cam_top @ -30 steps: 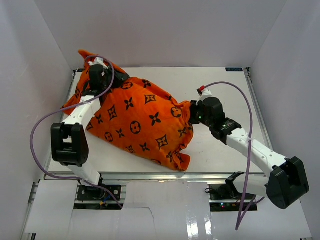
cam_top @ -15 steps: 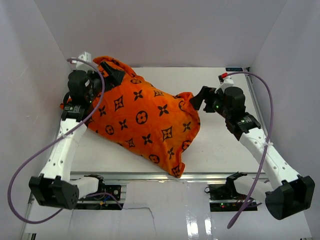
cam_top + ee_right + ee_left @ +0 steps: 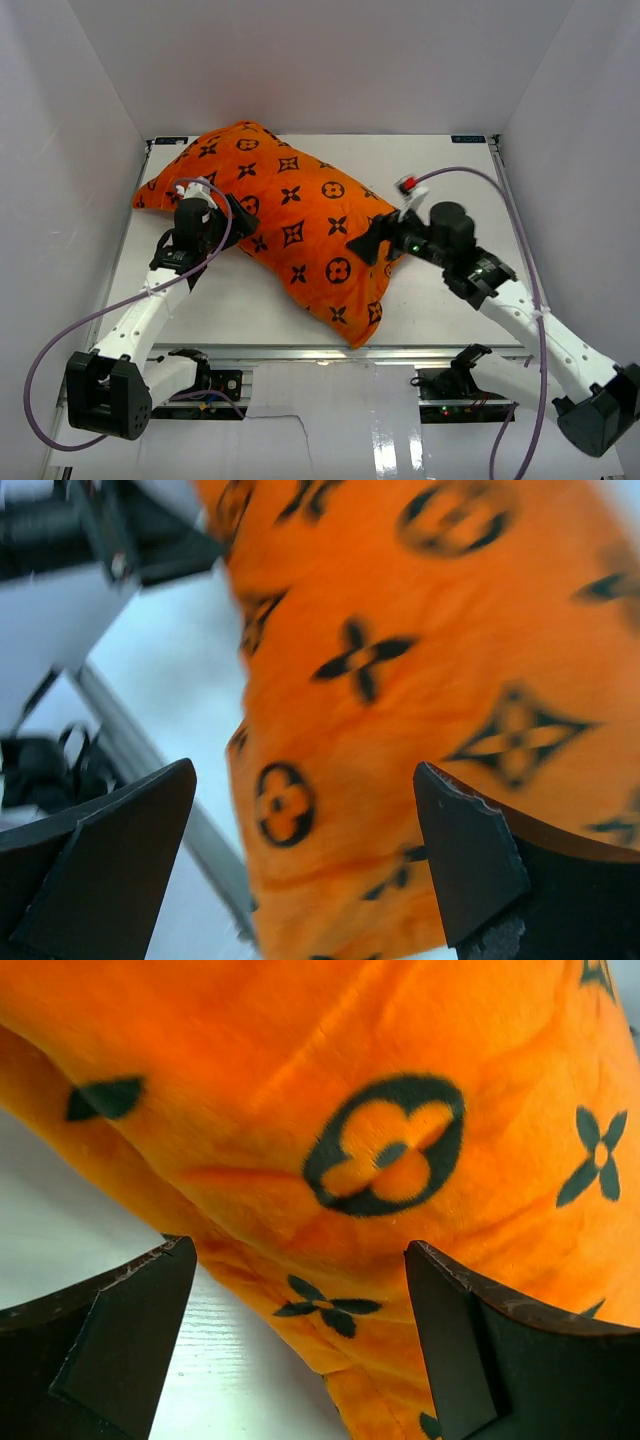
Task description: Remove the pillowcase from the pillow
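Note:
I should swing the pillowcase's far end (image 3: 165, 188) around toward the metal bar with my grippers before I spread the pillowcase's opening, because the pillowcase lies at a slant with its near corner (image 3: 355, 333) by the bar.
The orange pillowcase (image 3: 290, 220) with black motifs lies plump and slanted across the table, from back left to front right. The pillow is hidden inside it; no white shows. My left gripper (image 3: 243, 222) stands open at the cover's near-left edge, and in the left wrist view the pillowcase (image 3: 350, 1080) bulges just beyond the open left gripper (image 3: 300, 1290). My right gripper (image 3: 368, 240) is open at the cover's right side. In the right wrist view the pillowcase (image 3: 420, 630) fills the space ahead of the open right gripper (image 3: 305, 820), blurred.
The white table (image 3: 450, 190) is boxed in by white walls at the left, back and right. A metal rail (image 3: 300, 352) runs along the near edge, just under the cover's front corner. Purple cables loop from both arms.
Both grippers opened and let go of the cover. The covered pillow settled in about the same place. The left arm swung to its near-left edge and the right gripper moved left to its right side.

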Controlling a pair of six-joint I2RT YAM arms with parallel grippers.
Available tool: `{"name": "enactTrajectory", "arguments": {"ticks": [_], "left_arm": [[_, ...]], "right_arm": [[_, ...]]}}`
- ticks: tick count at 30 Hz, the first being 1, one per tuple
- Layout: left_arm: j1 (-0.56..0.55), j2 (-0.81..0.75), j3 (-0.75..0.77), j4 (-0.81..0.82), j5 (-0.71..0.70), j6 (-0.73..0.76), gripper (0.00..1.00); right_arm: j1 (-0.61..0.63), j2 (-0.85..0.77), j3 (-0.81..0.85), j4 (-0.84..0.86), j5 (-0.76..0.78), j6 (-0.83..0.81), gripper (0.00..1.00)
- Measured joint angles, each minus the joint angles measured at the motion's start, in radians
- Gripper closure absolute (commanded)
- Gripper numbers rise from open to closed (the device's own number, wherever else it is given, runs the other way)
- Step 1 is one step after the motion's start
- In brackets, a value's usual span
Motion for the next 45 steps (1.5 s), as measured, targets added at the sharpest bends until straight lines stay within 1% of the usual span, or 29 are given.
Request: {"name": "enactTrajectory", "arguments": {"ticks": [4,5,7,10,12,16,19,21,22,24,26,28,30,32,34,37,42,44,45], "left_arm": [[-0.060,0.001,-0.015,0.011,-0.030,0.008,0.04],[-0.071,0.001,-0.015,0.014,-0.039,0.011,0.04],[-0.082,-0.008,-0.022,0.025,-0.058,0.011,0.04],[-0.085,-0.053,-0.046,0.033,-0.070,0.011,0.03],[-0.087,-0.086,-0.040,0.028,-0.057,0.013,0.03],[-0.089,-0.084,0.054,0.002,-0.019,0.027,0.03],[-0.089,-0.068,0.132,-0.017,-0.003,0.044,0.02],[-0.089,-0.064,0.172,-0.036,0.018,0.060,0.03],[-0.089,-0.063,0.189,-0.048,0.026,0.067,0.03],[-0.089,-0.067,0.211,-0.066,0.035,0.080,0.03],[-0.089,-0.076,0.218,-0.086,0.035,0.091,0.03],[-0.089,-0.089,0.218,-0.113,0.034,0.100,0.03],[-0.089,-0.101,0.218,-0.135,0.034,0.109,0.03],[-0.089,-0.113,0.218,-0.161,0.033,0.117,0.03],[-0.089,-0.125,0.218,-0.195,0.005,0.124,0.03],[-0.090,-0.142,0.218,-0.255,-0.085,0.131,0.05],[-0.090,-0.146,0.218,-0.353,-0.299,0.122,0.05],[-0.090,-0.141,0.200,-0.366,-0.338,0.106,0.09],[-0.089,-0.138,0.184,-0.364,-0.342,0.100,0.15]], "right_arm": [[0.303,0.107,-0.041,-0.007,0.048,-0.010,0.05],[0.356,0.136,-0.043,-0.011,0.059,-0.015,0.05],[0.415,0.163,-0.058,-0.011,0.074,-0.016,0.05],[0.441,0.163,-0.112,0.024,0.094,-0.007,0.05],[0.443,0.164,-0.182,0.111,0.094,0.016,0.05],[0.451,0.193,-0.324,0.305,0.100,0.092,0.05],[0.457,0.249,-0.346,0.340,0.154,0.137,0.08],[0.418,0.265,-0.342,0.339,0.172,0.160,0.08],[0.363,0.266,-0.342,0.338,0.154,0.170,0.08],[0.200,0.264,-0.340,0.340,0.126,0.192,0.08],[-0.002,0.279,-0.322,0.343,0.114,0.197,0.08],[-0.182,0.335,-0.267,0.334,0.120,0.193,0.08],[-0.316,0.436,-0.165,0.319,0.109,0.190,0.07],[-0.404,0.541,-0.050,0.288,0.079,0.185,0.07],[-0.446,0.605,0.037,0.251,0.054,0.167,0.07],[-0.447,0.581,0.052,0.215,0.010,0.141,0.07],[-0.426,0.390,0.004,0.146,-0.050,0.096,0.07],[-0.412,0.299,-0.023,0.133,-0.065,0.082,0.07],[-0.402,0.248,-0.043,0.133,-0.070,0.078,0.06]]}}
